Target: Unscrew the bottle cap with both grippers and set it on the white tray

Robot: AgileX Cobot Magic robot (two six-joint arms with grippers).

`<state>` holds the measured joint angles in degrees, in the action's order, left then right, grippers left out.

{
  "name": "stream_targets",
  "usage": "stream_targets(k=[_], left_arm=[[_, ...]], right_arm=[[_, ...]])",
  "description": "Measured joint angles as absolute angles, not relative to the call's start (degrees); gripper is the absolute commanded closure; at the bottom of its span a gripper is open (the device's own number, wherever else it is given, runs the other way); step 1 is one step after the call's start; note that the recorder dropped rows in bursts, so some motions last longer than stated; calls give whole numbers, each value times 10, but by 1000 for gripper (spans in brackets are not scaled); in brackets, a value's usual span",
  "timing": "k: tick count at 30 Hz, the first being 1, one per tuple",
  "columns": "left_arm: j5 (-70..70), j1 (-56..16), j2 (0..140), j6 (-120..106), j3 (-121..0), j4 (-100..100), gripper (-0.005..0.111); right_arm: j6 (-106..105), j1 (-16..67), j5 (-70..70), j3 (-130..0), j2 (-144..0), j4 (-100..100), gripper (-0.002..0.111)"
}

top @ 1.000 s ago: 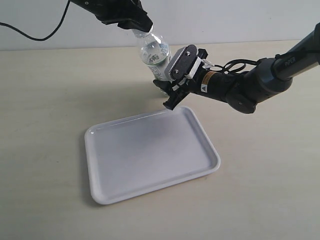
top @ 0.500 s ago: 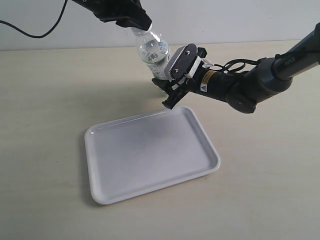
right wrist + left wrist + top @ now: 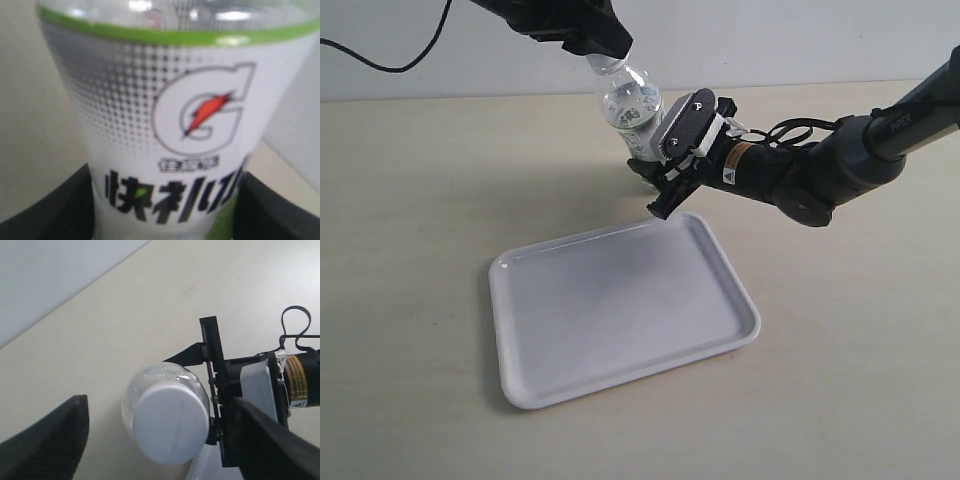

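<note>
Next, I turn my left gripper's wrist back before I close on the cap (image 3: pixel 607 64) and twist, because the bottle cap (image 3: pixel 171 422) sits on the bottle's neck between my left gripper's open fingers.
The clear bottle (image 3: pixel 630 103) leans over the table just behind the white tray (image 3: pixel 620 310). My right gripper (image 3: pixel 652 185), with a grey screwed plate, is shut on its lower body. In the right wrist view the white-and-green label (image 3: pixel 170 140) fills the frame between the black fingers (image 3: pixel 47 215) of the right gripper (image 3: pixel 162 215). My left gripper (image 3: pixel 605 45) sits over the bottle's top and hides the cap in the exterior view. From the left wrist, the round white bottle cap (image 3: pixel 171 422) is on the neck. The left gripper (image 3: pixel 159 412) is open, its fingers (image 3: pixel 45 440) wide of the cap.
The tray lies empty on the beige table (image 3: pixel 420 180), its far right corner just under the right gripper. A black cable (image 3: pixel 390 65) trails at the back left along the pale wall. The right arm (image 3: pixel 840 160) stretches in from the right edge.
My left gripper has shifted slightly to the right over the bottle's top. The bottle and the right gripper have hardly moved.
</note>
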<state>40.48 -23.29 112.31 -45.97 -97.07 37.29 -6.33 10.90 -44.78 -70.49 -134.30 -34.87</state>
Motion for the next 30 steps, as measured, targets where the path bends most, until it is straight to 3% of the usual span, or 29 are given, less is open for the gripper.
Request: stream_targets(k=[13,30], left_arm=[[411,-233,1047,-582,-971,234,33],[482,-254,1085,-846,-971,281,33]], right_arm=[[-60,109,-447,-705,-1343,-349,108],[-81,109,-447,-705,-1343,-349,108]])
